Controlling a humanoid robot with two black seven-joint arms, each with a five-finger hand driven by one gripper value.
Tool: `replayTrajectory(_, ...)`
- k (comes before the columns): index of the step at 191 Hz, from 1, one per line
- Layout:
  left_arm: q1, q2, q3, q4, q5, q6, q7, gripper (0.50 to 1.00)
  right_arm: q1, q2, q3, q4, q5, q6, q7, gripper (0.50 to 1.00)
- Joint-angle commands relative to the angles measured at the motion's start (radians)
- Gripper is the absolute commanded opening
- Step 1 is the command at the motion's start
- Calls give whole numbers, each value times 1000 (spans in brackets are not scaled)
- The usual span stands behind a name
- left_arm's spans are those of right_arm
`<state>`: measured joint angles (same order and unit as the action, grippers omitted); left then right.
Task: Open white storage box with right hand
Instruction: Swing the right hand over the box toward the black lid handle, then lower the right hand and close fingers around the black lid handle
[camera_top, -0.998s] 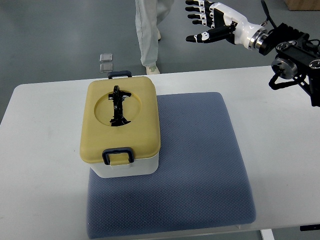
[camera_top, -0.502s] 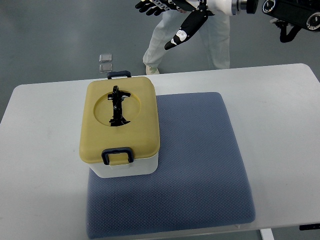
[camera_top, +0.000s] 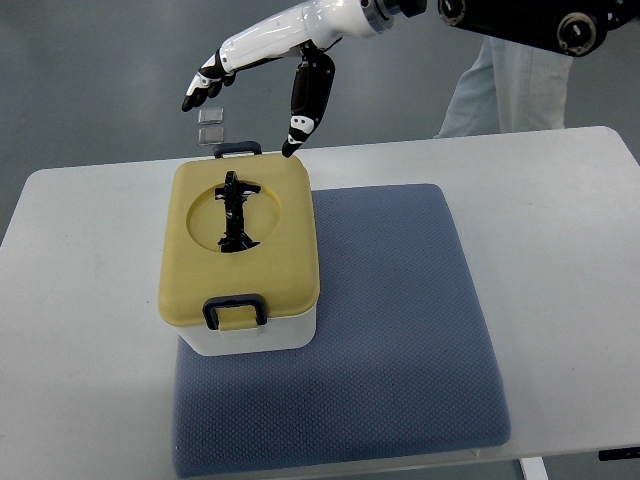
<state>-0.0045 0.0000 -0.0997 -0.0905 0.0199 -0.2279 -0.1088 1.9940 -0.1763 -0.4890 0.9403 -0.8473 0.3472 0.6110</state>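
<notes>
Dark blue latches (camera_top: 236, 309) stick out at both the near end and the far end, so the yellow lid (camera_top: 240, 235) will come off in one piece when I lift its handle.
A white storage box (camera_top: 255, 335) with a closed yellow lid (camera_top: 240, 245) stands on the left part of a blue-grey mat (camera_top: 400, 330). A black handle (camera_top: 236, 212) lies in the lid's round recess, and dark blue latches sit at the near end (camera_top: 235, 308) and far end (camera_top: 238, 149). My right hand (camera_top: 250, 95) reaches in from the upper right and hovers above the box's far edge. Its fingers are spread and hold nothing; the thumb tip (camera_top: 292, 148) points down near the far right corner of the lid. The left arm does not show.
The mat lies on a white table (camera_top: 560, 260). A person's light trouser leg (camera_top: 500, 80) stands behind the table's far edge at the right. Two small clear squares (camera_top: 211, 124) lie on the grey floor beyond the box.
My right hand has swept from the upper right leftward toward the box's far edge. The person behind the table has moved to the right.
</notes>
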Motion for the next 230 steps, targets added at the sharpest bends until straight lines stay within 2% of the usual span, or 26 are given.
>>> replayTrajectory(1,0,0,0,0,0,-1,1,1000,25,44,-5,2,-55,-67,0,907)
replayTrajectory(14,0,0,0,0,0,1,0,1000,29,84,-14,2,-113,-134,0,903)
replayTrajectory(31,0,0,0,0,0,-1,0,1000,31,118,-16,2,-156,-185,0,891)
replayTrajectory(77,0,0,0,0,0,-1,1,1000,51,176,-22,15,-259,-238,0,874)
replayTrajectory(112,0,0,0,0,0,-1,0,1000,55,176,-65,64,-346,-260,0,874)
replayTrajectory(143,1,0,0,0,0,-1,0,1000,52,176,-85,74,-426,-317,0,870)
replayTrajectory(165,0,0,0,0,0,-1,0,1000,52,176,-109,81,-447,-324,0,868)
replayTrajectory(191,0,0,0,0,0,1,0,1000,45,176,-112,83,-475,-344,0,846)
replayTrajectory(202,0,0,0,0,0,1,0,1000,39,176,-123,86,-476,-363,0,819)
replayTrajectory(230,0,0,0,0,0,-1,0,1000,32,176,-155,86,-486,-375,0,803)
